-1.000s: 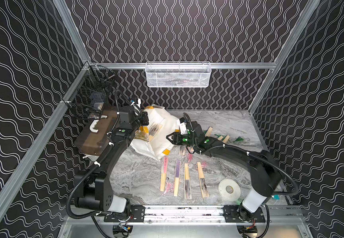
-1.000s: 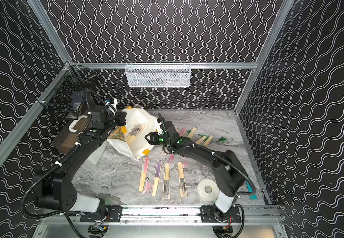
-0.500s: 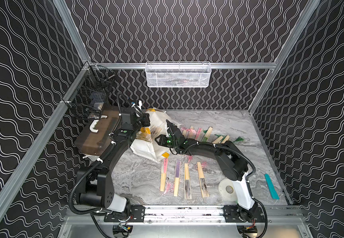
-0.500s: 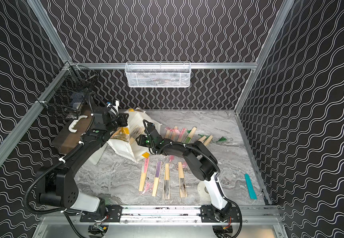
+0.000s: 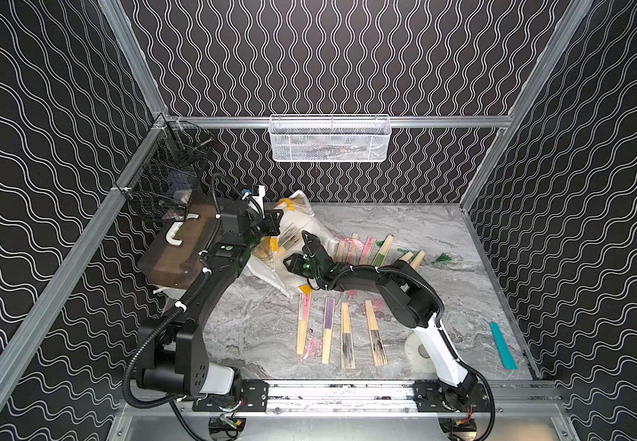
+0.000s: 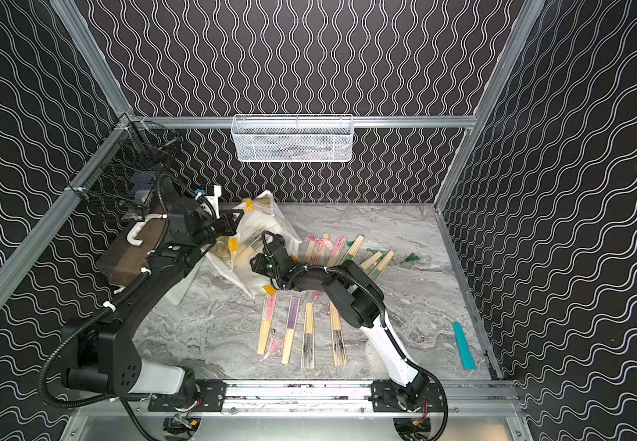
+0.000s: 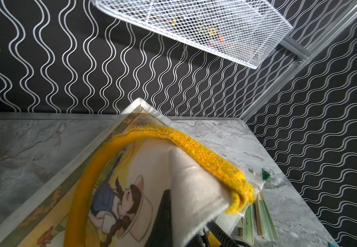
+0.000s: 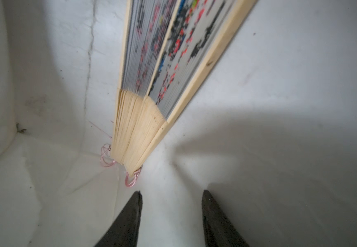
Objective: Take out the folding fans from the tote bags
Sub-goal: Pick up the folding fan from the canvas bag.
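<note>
The upper fan's wooden end point(image 8: 146, 138) points at the open fingers of my right gripper, so I keep reaching into the tote bag until they surround that end point(image 8: 135, 162).
The white tote bag point(image 5: 280, 280) with yellow handles lies tipped over at the back left of the table. My left gripper point(image 5: 274, 224) is shut on its upper rim, next to the yellow handle point(image 7: 194, 145), and holds the mouth up. My right gripper point(image 5: 290, 263) is inside the mouth, open and holding nothing point(image 8: 171, 192). Just beyond its tips lie folding fans point(image 8: 151, 96) with colourfully marked white paper and pink tassels, on the bag's inner wall. Several more fans lie in a row point(image 5: 341, 332) at the front and in a group point(image 5: 366, 248) behind the right arm.
A brown-lidded box point(image 5: 179, 248) stands left of the bag under a black wire basket point(image 5: 164, 183). A white mesh basket point(image 5: 328, 137) hangs on the back wall. A tape roll point(image 5: 418, 349) and a teal strip point(image 5: 502, 345) lie at the front right.
My right arm has swung left and brought its open gripper from beside the bag into its mouth. The left gripper still holds the rim in about the same place.
</note>
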Motion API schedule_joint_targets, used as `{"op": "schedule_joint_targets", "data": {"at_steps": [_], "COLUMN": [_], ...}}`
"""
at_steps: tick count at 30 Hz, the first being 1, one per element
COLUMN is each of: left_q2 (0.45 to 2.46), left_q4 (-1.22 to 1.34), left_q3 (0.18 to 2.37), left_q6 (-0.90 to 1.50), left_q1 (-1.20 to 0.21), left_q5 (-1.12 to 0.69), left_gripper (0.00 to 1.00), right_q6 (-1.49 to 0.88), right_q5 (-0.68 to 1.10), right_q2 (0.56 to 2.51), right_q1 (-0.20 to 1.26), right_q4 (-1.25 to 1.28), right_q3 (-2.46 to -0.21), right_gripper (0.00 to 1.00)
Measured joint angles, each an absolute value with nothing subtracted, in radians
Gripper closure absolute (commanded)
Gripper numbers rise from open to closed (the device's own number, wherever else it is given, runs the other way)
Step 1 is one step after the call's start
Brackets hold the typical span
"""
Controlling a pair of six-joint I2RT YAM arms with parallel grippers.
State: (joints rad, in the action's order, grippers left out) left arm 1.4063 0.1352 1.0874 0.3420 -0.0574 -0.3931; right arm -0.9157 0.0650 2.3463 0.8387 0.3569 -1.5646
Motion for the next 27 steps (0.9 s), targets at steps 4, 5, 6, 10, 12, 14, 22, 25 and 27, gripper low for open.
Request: {"op": "schedule_joint_targets", "data": {"at_steps": [4, 5, 6, 10, 12, 14, 22, 25, 27], "left_q2": [1.374, 1.369, 1.365, 1.351, 1.344, 1.338, 1.332, 1.332, 1.332], "left_q4": [0.139, 0.139, 0.139, 0.144, 0.163, 0.189, 0.291, 0.309, 0.315], "left_q3": [1.059, 1.055, 1.052, 1.037, 1.025, 1.007, 0.954, 0.949, 0.948], "left_q6": [0.345, 0.345, 0.345, 0.357, 0.369, 0.39, 0.456, 0.476, 0.495], "left_q1": [-0.057, -0.057, -0.057, -0.057, -0.058, -0.059, -0.07, -0.072, -0.073], "left_q5": [-0.416, -0.419, -0.422, -0.438, -0.453, -0.473, -0.528, -0.539, -0.545], "left_gripper": [1.0, 1.0, 1.0, 1.0, 1.0, 1.0, 1.0, 1.0, 1.0], "right_q6": [-0.958, -0.969, -0.977, -0.996, -1.008, -1.021, -1.067, -1.078, -1.086], "right_q5": [0.064, 0.061, 0.06, 0.05, 0.05, 0.051, 0.05, 0.043, 0.043], "right_q2": [2.346, 2.346, 2.346, 2.346, 2.349, 2.36, 2.392, 2.4, 2.408], "right_q1": [0.824, 0.82, 0.816, 0.801, 0.793, 0.783, 0.764, 0.764, 0.764], "right_q4": [0.483, 0.511, 0.529, 0.599, 0.635, 0.675, 0.672, 0.658, 0.651], "right_q3": [-1.499, -1.487, -1.48, -1.476, -1.476, -1.476, -1.543, -1.553, -1.562], "right_gripper": [0.52, 0.51, 0.51, 0.51, 0.51, 0.51, 0.51, 0.51, 0.51]}}
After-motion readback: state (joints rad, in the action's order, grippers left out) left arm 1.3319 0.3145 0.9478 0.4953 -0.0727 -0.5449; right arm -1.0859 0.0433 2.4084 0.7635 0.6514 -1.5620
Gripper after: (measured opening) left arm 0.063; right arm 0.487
